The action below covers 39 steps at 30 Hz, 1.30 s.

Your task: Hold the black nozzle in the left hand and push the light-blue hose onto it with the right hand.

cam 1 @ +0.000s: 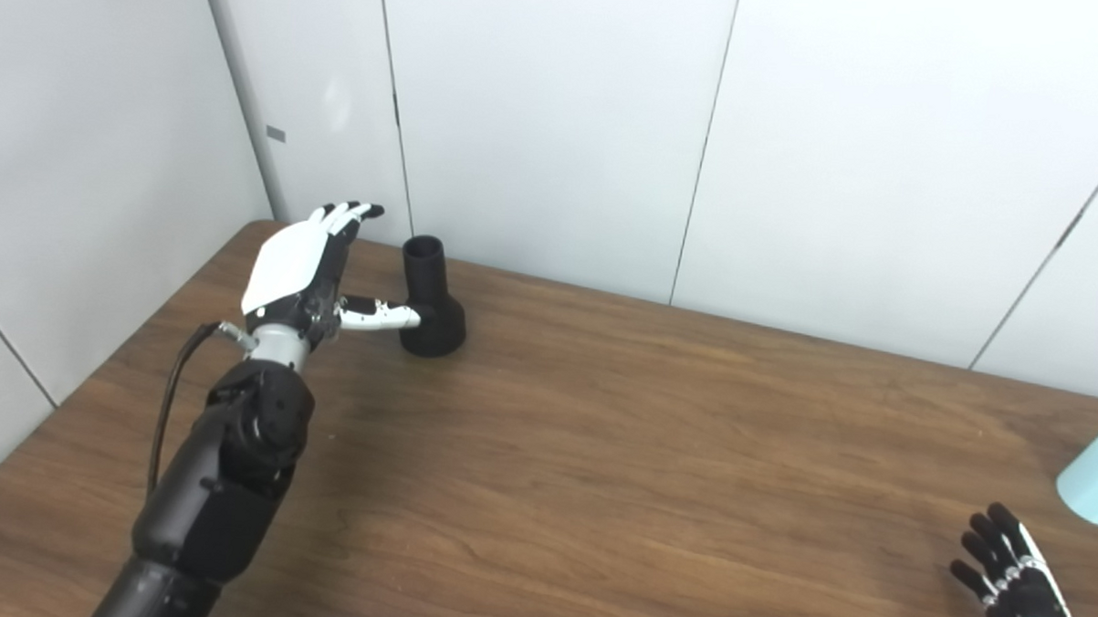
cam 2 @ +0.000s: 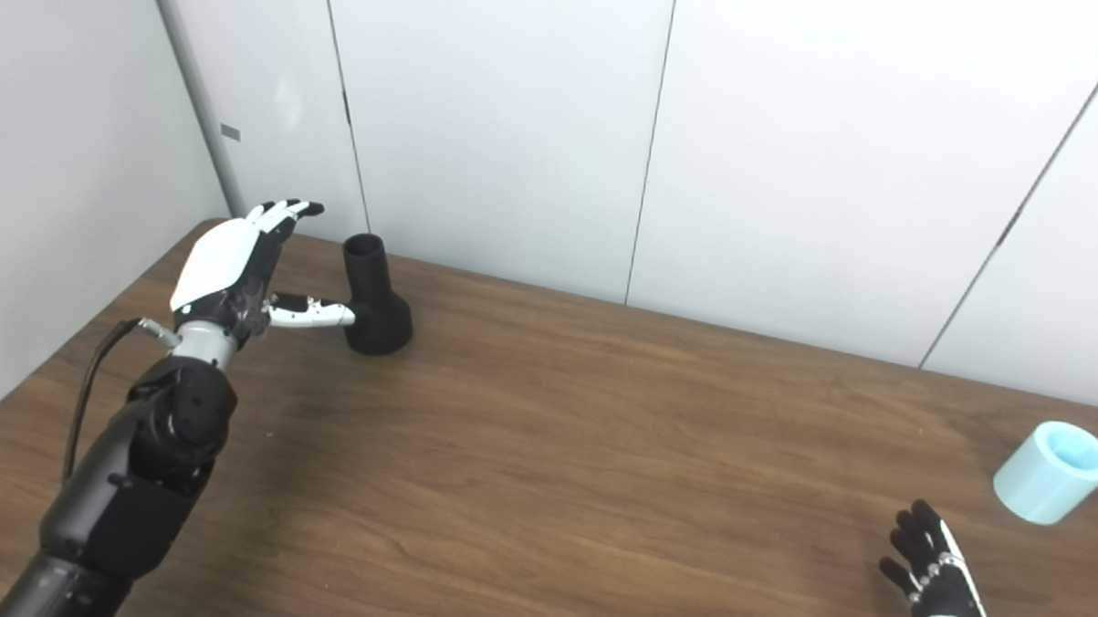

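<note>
The light-blue hose will go over the black nozzle's narrow neck and stop there when the robot pushes it, because the neck widens into a flared base (cam 1: 441, 332).
The black nozzle (cam 1: 431, 297) stands upright on its flared base near the table's far left corner, narrow neck up. My left hand (cam 1: 308, 268) is just left of it, open, fingers stretched toward the wall and the thumb reaching to the nozzle's side without gripping. The light-blue hose piece (cam 2: 1052, 470), a short hollow cylinder, stands upright on the table at the far right. My right hand (cam 2: 937, 582) is low at the right front edge, open, fingers spread, a short way in front of the hose and apart from it.
The wooden table (cam 1: 599, 456) runs up to white wall panels (cam 1: 556, 117) at the back and left. A black cable (cam 1: 170, 396) loops off the left wrist.
</note>
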{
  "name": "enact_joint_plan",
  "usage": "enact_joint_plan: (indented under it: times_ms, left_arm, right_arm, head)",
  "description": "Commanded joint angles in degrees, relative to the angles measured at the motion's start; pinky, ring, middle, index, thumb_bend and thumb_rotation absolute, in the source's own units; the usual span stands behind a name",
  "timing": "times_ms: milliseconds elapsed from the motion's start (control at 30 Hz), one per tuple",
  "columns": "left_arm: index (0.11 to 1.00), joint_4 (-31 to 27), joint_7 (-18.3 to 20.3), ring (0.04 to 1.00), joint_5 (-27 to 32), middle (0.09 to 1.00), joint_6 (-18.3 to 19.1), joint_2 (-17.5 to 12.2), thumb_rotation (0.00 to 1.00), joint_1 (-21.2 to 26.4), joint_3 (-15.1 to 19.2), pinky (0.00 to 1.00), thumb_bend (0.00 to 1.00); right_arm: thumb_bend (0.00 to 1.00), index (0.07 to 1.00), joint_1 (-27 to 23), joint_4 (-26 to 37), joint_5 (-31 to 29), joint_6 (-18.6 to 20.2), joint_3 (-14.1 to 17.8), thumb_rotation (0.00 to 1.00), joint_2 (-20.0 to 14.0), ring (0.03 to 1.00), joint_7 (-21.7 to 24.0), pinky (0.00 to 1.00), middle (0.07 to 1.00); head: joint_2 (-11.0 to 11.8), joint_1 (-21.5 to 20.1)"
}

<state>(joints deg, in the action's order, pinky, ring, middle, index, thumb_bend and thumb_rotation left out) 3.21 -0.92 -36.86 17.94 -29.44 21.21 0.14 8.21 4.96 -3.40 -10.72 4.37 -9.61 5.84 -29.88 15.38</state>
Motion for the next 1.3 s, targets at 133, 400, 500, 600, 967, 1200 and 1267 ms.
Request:
enact_joint_plan:
  times_ms: [133, 400, 500, 600, 967, 1200, 1267]
  left_arm:
    - [0.888, 5.4, -1.2, 0.991, -0.5, 0.94, 0.5, -0.8, 0.4, 5.3, -0.9, 1.0, 1.0]
    - [0.899, 10.6, 1.7, 1.0, 5.8, 0.954, 3.6, 1.1, 0.4, 9.3, 0.1, 1.0, 1.0]
    - [0.892, 12.0, 1.6, 0.998, 7.3, 0.949, 4.1, 1.5, 0.39, 10.3, 0.2, 0.99, 1.0]
    - [0.88, 12.8, 1.6, 0.983, 8.2, 0.925, 4.1, 1.6, 0.39, 11.1, -0.2, 0.95, 1.0]
    - [0.852, 10.9, 3.5, 0.932, 8.6, 0.864, 6.0, 2.0, 0.38, 11.0, -2.9, 0.91, 1.0]
    - [0.831, 11.5, 3.0, 0.918, 8.3, 0.845, 3.8, 1.5, 0.36, 10.7, -4.8, 0.87, 1.0]
    - [0.828, 11.5, 3.2, 0.917, 8.5, 0.844, 3.4, 1.4, 0.35, 10.7, -5.0, 0.87, 0.99]
  right_arm:
    - [0.61, 0.929, 2.4, -4.8, 0.1, -1.5, -0.5, 0.98, 0.6, 0.922, 0.0, 0.84, 0.925]
    - [0.6, 0.935, 2.3, -4.7, -1.1, -0.9, -0.4, 0.97, 1.0, 0.918, 0.3, 0.83, 0.927]
    - [0.6, 0.932, 2.4, -4.7, 0.1, -1.5, -0.6, 0.98, 0.9, 0.913, -0.2, 0.84, 0.92]
    - [0.58, 0.933, 2.4, -4.8, 0.7, -1.9, -0.7, 0.99, 0.8, 0.903, -0.3, 0.82, 0.914]
    - [0.59, 0.939, 2.1, -4.0, -4.2, 0.8, 0.1, 0.95, 1.7, 0.931, 0.7, 0.88, 0.91]
    - [0.54, 0.946, 2.3, -3.1, -3.4, 1.2, 0.0, 0.96, 1.9, 0.929, 0.5, 0.88, 0.909]
    - [0.54, 0.947, 2.3, -2.8, -3.4, 1.6, 0.0, 0.95, 2.0, 0.929, 0.4, 0.89, 0.909]
  head:
    - [-0.1, 0.1]
    - [-0.4, -0.4]
    - [-0.4, -0.4]
    - [-0.5, -0.3]
    - [-1.2, -0.5]
    - [-1.7, -0.8]
    - [-1.8, -0.9]
